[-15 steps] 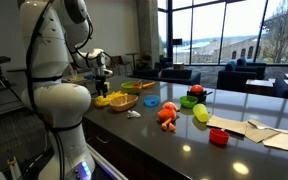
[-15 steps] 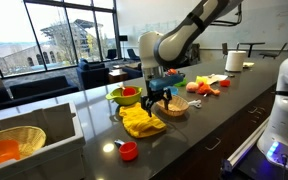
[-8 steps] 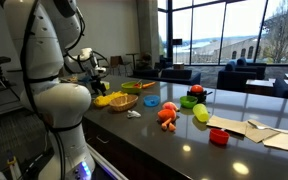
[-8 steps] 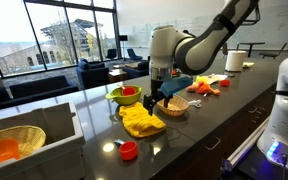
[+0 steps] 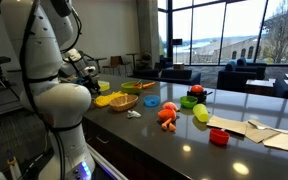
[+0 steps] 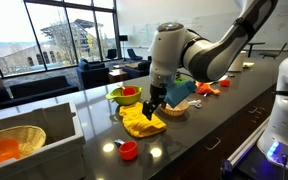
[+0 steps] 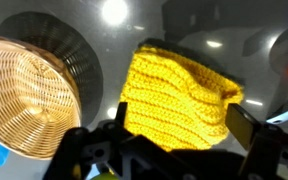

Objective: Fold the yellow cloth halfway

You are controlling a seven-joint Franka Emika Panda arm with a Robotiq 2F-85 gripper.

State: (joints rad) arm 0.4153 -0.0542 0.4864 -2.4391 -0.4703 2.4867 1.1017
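Observation:
My gripper should turn and pinch the cloth's edge [image 7: 130, 97] beside the wicker bowl before folding, because it is hanging open over the middle of the yellow cloth [image 7: 176, 108].
The yellow cloth [image 7: 179, 92] is a knitted piece lying rumpled on the dark counter, with part of it doubled over. It shows in both exterior views [image 6: 142, 123] [image 5: 105, 99]. My gripper [image 7: 179, 138] hovers right above it, open and empty, with the fingers [image 7: 249, 125] spread narrower than the cloth. In an exterior view the gripper [image 6: 152, 103] hangs just over the cloth's far side.
A wicker bowl [image 7: 29, 90] sits right beside the cloth, also seen in an exterior view [image 6: 175, 105]. A green bowl [image 6: 124, 96] stands behind, a small red cup [image 6: 128, 150] in front. Toys, a blue bowl [image 5: 151, 101] and papers [image 5: 246, 129] lie further along the counter.
The arm has swung and turned the gripper over the cloth, with only a small shift sideways. The cloth lies where it was.

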